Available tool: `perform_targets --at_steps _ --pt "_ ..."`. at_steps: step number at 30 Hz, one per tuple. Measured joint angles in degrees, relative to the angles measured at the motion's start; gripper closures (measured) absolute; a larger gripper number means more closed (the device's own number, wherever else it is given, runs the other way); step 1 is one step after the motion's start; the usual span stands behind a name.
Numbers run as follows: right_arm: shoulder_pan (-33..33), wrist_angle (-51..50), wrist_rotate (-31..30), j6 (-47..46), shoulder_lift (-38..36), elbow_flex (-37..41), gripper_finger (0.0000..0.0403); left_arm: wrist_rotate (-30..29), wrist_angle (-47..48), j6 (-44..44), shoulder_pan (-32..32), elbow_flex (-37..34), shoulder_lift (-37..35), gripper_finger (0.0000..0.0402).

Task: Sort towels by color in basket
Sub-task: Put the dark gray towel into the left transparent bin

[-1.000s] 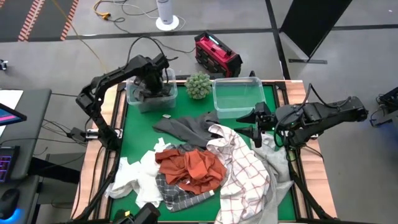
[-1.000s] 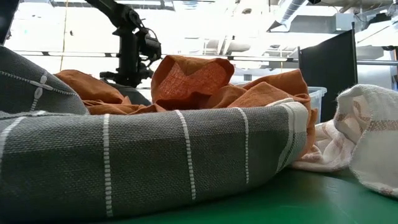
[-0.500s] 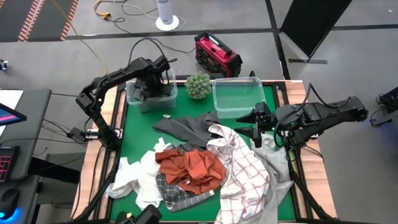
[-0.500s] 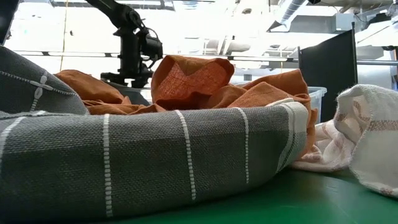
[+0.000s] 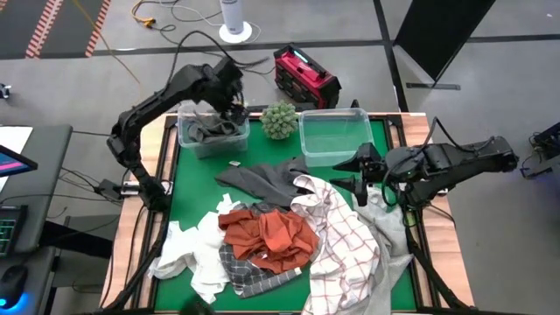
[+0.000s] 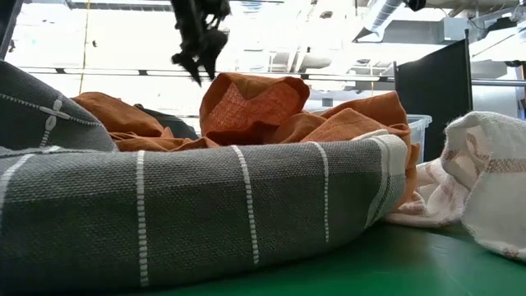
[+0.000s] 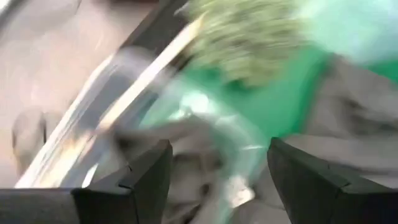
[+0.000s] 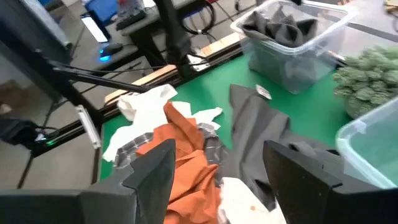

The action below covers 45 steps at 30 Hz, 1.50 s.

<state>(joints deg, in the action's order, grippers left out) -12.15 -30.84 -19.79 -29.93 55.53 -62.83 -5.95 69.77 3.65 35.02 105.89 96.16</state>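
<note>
The dark grey towel matches the towel in the bin (image 5: pixel 210 129) and lies open on top. My left gripper should go on moving down toward its middle (image 5: pixel 265 182) until the gripper closes.
Loose towels are heaped on the green table: a dark grey one (image 5: pixel 265 180), a rust-orange one (image 5: pixel 273 238), a white one (image 5: pixel 194 251), a white one with grid lines (image 5: pixel 346 234), a dark grey plaid one (image 5: pixel 248 269) and a light grey one (image 5: pixel 386 219). Another dark grey towel (image 5: pixel 210 129) lies in the clear left bin (image 5: pixel 197 145). My left gripper (image 5: pixel 234 93) is open and empty, raised above that bin. My right gripper (image 5: pixel 355 178) is open and empty, at the right side above the edge of the grid towel.
A second clear bin (image 5: pixel 333 136) stands at the far right, and nothing shows in it. A round green plant (image 5: pixel 278 120) sits between the two bins. A red case (image 5: pixel 305 76) lies on the floor beyond the table. Bare green table shows at the left between bin and heap.
My left gripper has risen up out of the left bin and now stands well above it, a little toward the plant. The dark grey towel has stayed in the bin. My right arm has kept still.
</note>
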Motion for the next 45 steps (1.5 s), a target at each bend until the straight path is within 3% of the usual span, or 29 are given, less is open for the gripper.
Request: perform_targets --at_steps 7,13,18,27,32,45 --pt "5.07 -0.79 0.02 -0.35 0.02 0.0 0.0133 1.45 -2.66 -12.94 -16.3 -1.28 0.84 0.0158" --pt "5.54 -1.02 1.0 -6.41 0.07 0.24 0.0133 1.67 -10.25 -18.85 -23.19 -9.07 1.39 0.0158" --pt "3.18 -0.16 1.35 -10.46 0.07 0.26 0.0133 4.5 -13.82 -20.17 -23.6 -17.74 1.49 0.0158" --pt "-1.14 0.09 -7.58 -12.55 0.08 0.28 0.0133 4.99 -31.55 -22.45 -23.88 -30.47 1.45 0.0158" --pt "-0.9 0.05 -7.65 -12.37 0.09 0.33 0.0133 9.79 -39.24 -19.17 -24.17 -35.08 1.4 0.0158" --pt "0.33 3.52 -7.53 -6.31 0.09 0.33 0.0133 7.99 -56.58 -19.47 -24.78 -44.12 1.4 0.0166"
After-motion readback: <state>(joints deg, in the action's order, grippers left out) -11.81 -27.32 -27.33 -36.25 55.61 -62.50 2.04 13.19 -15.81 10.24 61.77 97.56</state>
